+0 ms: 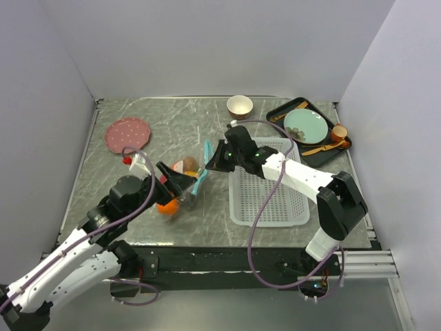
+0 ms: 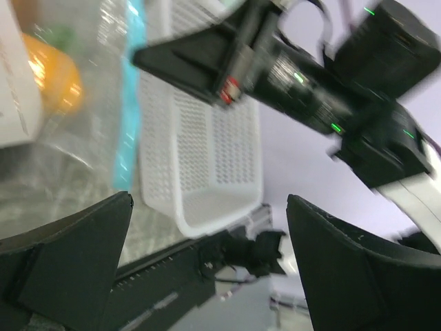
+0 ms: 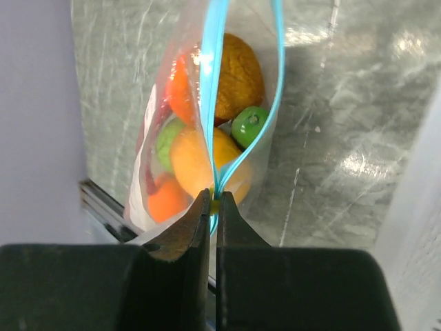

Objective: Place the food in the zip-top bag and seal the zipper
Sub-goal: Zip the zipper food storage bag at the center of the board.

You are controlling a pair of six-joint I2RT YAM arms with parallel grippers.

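The zipper's near end hangs free in front of my left gripper, so next my left gripper moves back, comes in lower and pinches the bag's near corner.
The clear zip-top bag lies left of centre and holds the food: an orange, a brown kiwi, a green apple, a yellow-orange fruit and a red piece. My right gripper is shut on the teal zipper near the middle of the bag's mouth. Beyond the pinch the two strips spread apart. My left gripper is by the bag's other side. In its wrist view it is open and empty, with the bag up left.
A white mesh basket stands right of the bag, under the right arm. At the back are a pink plate, a small bowl and a black tray with a teal plate, wooden spoons and a small brown cup.
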